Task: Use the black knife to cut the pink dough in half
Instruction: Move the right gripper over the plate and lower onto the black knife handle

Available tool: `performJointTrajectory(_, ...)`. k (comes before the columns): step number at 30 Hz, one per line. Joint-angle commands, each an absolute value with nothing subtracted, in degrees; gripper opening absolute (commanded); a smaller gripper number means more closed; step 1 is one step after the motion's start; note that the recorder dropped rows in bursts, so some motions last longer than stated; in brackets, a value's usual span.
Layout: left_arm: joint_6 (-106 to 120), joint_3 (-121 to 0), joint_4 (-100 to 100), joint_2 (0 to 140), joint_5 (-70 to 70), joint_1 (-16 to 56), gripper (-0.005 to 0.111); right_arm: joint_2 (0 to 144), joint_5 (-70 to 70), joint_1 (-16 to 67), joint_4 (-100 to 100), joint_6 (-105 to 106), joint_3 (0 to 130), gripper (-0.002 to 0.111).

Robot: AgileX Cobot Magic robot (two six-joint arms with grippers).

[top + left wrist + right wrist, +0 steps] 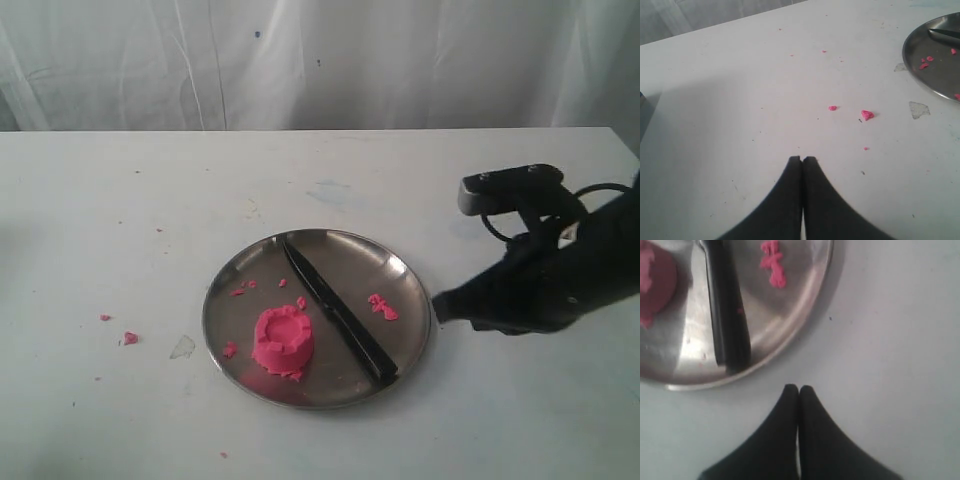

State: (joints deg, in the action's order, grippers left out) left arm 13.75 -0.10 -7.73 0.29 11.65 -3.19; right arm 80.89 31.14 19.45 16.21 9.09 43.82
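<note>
My right gripper needs to open over the knife's handle (361, 342) and pull it out past the plate's rim before cutting, because the black knife's handle is inside the plate's rim.
The pink dough (283, 342) is a short cylinder with a dented top, standing on the round metal plate (410, 295) toward its near left; its edge shows in the right wrist view (655, 282). The black knife (335, 308) lies diagonally across the plate, handle (729, 315) toward the near right rim. My right gripper (438, 305) (799, 388) is shut and empty, just off the plate's right rim, close to the handle end. My left gripper (802, 159) is shut and empty over bare table, well left of the plate (920, 75); the exterior view does not show it.
Pink crumbs lie on the plate (382, 307) and on the table left of it (130, 338) (867, 115). A small clear scrap (182, 347) sits by the plate's left rim. White curtain hangs behind the table's far edge.
</note>
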Motion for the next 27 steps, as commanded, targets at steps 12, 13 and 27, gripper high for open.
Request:
performJointTrajectory(12, 13.6, 0.0, -8.0, 0.0, 11.6, -3.4, 0.000, 88.9, 36.3, 24.1, 30.7, 25.5, 49.3, 0.000)
performJointTrajectory(13, 13.6, 0.0, -8.0, 0.0, 11.6, -3.4, 0.000, 88.9, 38.5, 26.9, 32.4, 28.8, 50.4, 0.000)
performJointTrajectory(27, 13.6, 0.0, -8.0, 0.0, 11.6, -3.4, 0.000, 89.5, 41.7, 42.2, -24.9, -14.2, 59.9, 0.004)
